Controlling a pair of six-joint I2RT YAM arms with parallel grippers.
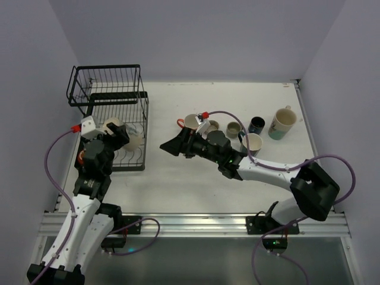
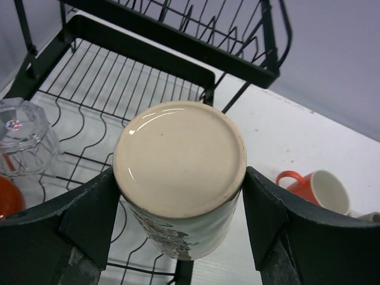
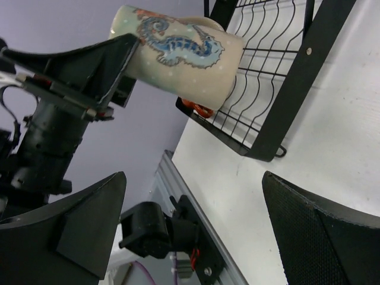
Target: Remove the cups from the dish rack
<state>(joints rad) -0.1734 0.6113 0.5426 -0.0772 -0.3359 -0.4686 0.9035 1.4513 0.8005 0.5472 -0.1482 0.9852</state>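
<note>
I should use my right gripper to take the cream cup (image 2: pixel 180 157) by its rim (image 3: pixel 230 82) and stand it beside the standing cups, because my left gripper is holding the cream cup by its base, far from them.
My left gripper (image 2: pixel 178 202) is shut on a cream cup (image 2: pixel 180 157) with a blue seahorse print, its base toward the camera, held over the lower tray of the black wire dish rack (image 2: pixel 196 50). The top view shows this cup (image 1: pixel 136 141) at the rack's (image 1: pixel 113 95) right front edge. The right wrist view shows the cup (image 3: pixel 178 53) tilted on its side above the rack (image 3: pixel 285 89). A clear glass tumbler (image 2: pixel 24 133) and an orange cup (image 2: pixel 9 199) sit in the tray. My right gripper (image 1: pixel 172 145) is open and empty, pointing left at the rack.
Several cups stand on the table at the right: an orange-red one (image 1: pixel 190 122), a grey-olive one (image 1: pixel 233 129), a dark blue one (image 1: pixel 257 124), a large cream mug (image 1: pixel 282 123) and a beige mug (image 1: pixel 252 142). My right arm lies in front of them.
</note>
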